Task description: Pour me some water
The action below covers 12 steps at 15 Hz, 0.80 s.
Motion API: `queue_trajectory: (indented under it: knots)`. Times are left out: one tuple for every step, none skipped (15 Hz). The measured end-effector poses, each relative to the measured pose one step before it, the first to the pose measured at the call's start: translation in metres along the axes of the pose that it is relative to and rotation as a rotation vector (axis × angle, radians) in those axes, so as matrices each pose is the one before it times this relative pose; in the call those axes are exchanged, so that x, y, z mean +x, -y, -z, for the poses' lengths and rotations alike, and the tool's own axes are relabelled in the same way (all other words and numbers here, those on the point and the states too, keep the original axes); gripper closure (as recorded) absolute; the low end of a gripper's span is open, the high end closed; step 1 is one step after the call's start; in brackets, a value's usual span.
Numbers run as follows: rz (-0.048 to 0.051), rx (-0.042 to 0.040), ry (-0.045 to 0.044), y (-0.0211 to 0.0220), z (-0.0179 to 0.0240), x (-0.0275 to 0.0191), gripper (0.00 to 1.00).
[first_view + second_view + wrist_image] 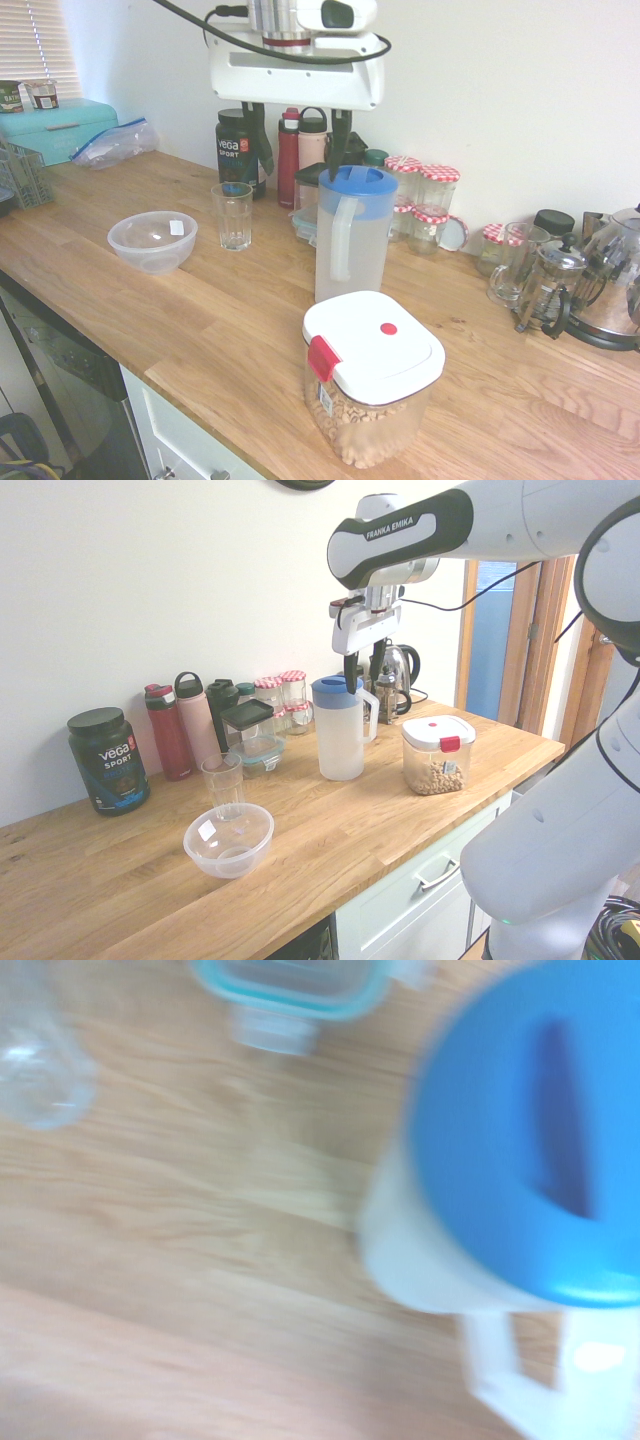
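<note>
My gripper will lift the jug's handle with the blue lid (333, 685) staying seated and rising along, as it sits flush on the jug's rim (335, 706).
A tall frosted jug (352, 245) (340, 738) with a blue lid (530, 1170) and a side handle (340, 240) stands on the wooden counter. The water inside it is hidden by the frosted wall. My gripper (300, 142) (365, 668) hangs just above the lid, open, with nothing between its fingers. An empty clear drinking glass (233, 215) (222, 778) (35, 1080) stands upright a short way from the jug.
A clear plastic bowl (152, 241) (229, 840) sits near the glass. A white-lidded food box (372, 378) (437, 752) stands in front of the jug. Bottles (288, 155), jars (430, 195), a black tub (108, 758), a French press (548, 290) and a kettle (615, 290) line the wall.
</note>
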<state>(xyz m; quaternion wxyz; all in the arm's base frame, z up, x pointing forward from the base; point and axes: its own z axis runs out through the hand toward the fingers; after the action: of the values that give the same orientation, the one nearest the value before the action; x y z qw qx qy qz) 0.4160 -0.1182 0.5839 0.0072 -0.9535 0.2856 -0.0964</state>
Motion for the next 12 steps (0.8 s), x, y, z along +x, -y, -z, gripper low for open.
queue_trajectory:
  knots:
    - [-0.01282,-0.00816,-0.00199,-0.00278,-0.0075,0.00619,0.0]
    - [-0.00956,-0.00692,0.00046,-0.00057,-0.00775,0.00511,0.0]
    - [-0.00735,-0.0054,0.00429,0.00113,-0.00882,0.00454,0.0]
    - [-0.00501,-0.00413,0.00626,0.00097,-0.00779,0.00352,0.0]
    - [-0.0045,-0.00298,0.00282,0.00057,-0.00693,0.0037,0.0]
    - [-0.00278,-0.00305,0.00275,0.00121,-0.00679,0.00327,1.0]
    - [-0.00372,-0.00254,0.00319,0.00137,-0.00656,0.00296,1.0]
    - [-0.00535,-0.00279,0.00447,0.00137,-0.00721,0.00313,1.0]
    - [-0.00447,-0.00362,0.00655,0.00123,-0.00525,0.00293,1.0]
    - [-0.00197,-0.00297,0.00498,0.00112,-0.00392,0.00342,1.0]
    - [-0.00193,-0.00139,0.00314,0.00063,-0.00268,0.00352,1.0]
    - [-0.00168,0.00042,0.00012,0.00112,-0.00053,0.00387,1.0]
